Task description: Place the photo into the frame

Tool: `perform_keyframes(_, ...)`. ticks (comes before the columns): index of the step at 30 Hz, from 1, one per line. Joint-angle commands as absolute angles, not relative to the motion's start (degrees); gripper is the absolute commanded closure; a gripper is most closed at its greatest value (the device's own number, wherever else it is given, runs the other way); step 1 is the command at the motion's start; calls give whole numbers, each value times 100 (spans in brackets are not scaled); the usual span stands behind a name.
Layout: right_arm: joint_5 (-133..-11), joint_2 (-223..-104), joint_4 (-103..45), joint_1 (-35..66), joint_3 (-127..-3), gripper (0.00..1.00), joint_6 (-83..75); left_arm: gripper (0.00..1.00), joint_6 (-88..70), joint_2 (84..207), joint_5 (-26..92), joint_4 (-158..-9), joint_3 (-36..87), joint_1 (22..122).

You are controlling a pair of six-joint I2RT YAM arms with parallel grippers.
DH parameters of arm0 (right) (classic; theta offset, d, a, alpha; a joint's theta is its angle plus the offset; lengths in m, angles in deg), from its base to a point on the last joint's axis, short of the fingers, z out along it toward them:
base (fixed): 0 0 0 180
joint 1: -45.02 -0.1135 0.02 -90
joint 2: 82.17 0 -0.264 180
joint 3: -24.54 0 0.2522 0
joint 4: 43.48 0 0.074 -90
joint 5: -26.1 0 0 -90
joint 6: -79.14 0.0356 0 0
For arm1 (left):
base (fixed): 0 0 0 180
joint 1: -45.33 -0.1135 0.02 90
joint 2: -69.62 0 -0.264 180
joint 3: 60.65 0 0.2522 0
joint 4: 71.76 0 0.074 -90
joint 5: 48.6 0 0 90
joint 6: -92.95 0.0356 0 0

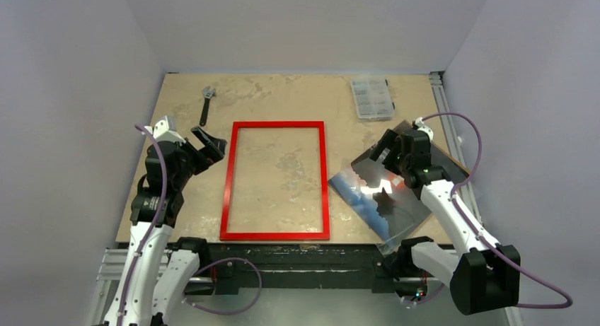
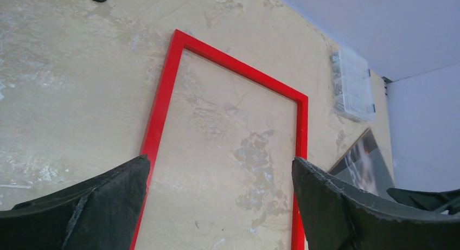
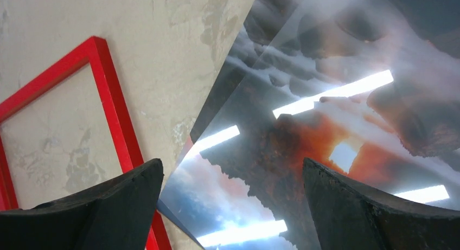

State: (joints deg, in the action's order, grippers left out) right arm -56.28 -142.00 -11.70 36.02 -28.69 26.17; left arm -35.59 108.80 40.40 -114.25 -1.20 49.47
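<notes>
My right gripper needs to push the frame's nearby rim (image 1: 324, 160) away from the photo before both grippers reach for the photo, because the photo's corner (image 1: 333, 182) is almost touching the frame.
The frame (image 1: 226, 181) lies flat mid-table, bright red, with bare tabletop showing through it; its rim also shows in the left wrist view (image 2: 163, 98) and the right wrist view (image 3: 111, 98). The photo (image 1: 368, 191), glossy with dark rocks, orange glow and blue mist, lies picture-up and skewed just right of the frame (image 3: 304, 125). My left gripper (image 1: 210, 146) hangs open beside the frame's upper left corner, nothing between its jaws (image 2: 219, 179). My right gripper (image 1: 381, 153) hovers open above the photo's far part (image 3: 233, 177), holding nothing.
A dark sheet with a brownish edge (image 1: 446, 160) lies partly under the photo at the right edge. A wrench (image 1: 206, 103) rests at the back left. A clear compartment box (image 1: 372, 97) sits at the back right. A metal rail (image 1: 442, 100) lines the right side.
</notes>
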Motion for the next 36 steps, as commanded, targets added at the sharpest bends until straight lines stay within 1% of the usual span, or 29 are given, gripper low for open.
perform_keyframes(1, -6033, -14096, -894, 3597, -2937, 1, 2548, 0, -3859, 10684, 3811, -11128, -191, 4920)
perform_keyframes(7, -6577, -13991, -1009, 3597, -2798, 1, 2270, 0, -3782, 10869, 3471, -11545, 96, 4920)
perform_keyframes(14, -7218, -14537, -689, 3562, -3017, 2, 1870, 0, -3633, 11099, 2782, -11468, 6, 4920)
perform_keyframes(17, -7345, -14676, -576, 3417, -3063, 9, 1733, 0, -3635, 11483, 2401, -11488, 114, 4928)
perform_keyframes(18, -7403, -14733, -534, 3338, -3076, 15, 1711, 0, -3638, 11679, 2301, -11530, 210, 4944)
perform_keyframes(20, -7383, -14836, -401, 3086, -3132, 18, 1757, 0, -3659, 11942, 2193, -11613, 345, 5093)
perform_keyframes(21, -7321, -14884, -337, 2915, -3180, 19, 1773, 0, -3618, 12074, 2277, -11744, 468, 5226)
perform_keyframes(24, -7199, -14976, -266, 2381, -3244, 22, 1882, 0, -3413, 12396, 3167, -12434, 1139, 5891)
perform_keyframes(26, -7249, -15012, -279, 2140, -3247, 25, 1990, 0, -3354, 12546, 3425, -12753, 1573, 6190)
perform_keyframes(29, -7304, -15135, -325, 1750, -3264, 28, 2115, 0, -3405, 12487, 3475, -12766, 1887, 6495)
perform_keyframes(36, -7394, -15984, -533, 928, -3482, 28, 2317, 0, -3691, 11819, 3249, -12447, 2087, 6555)
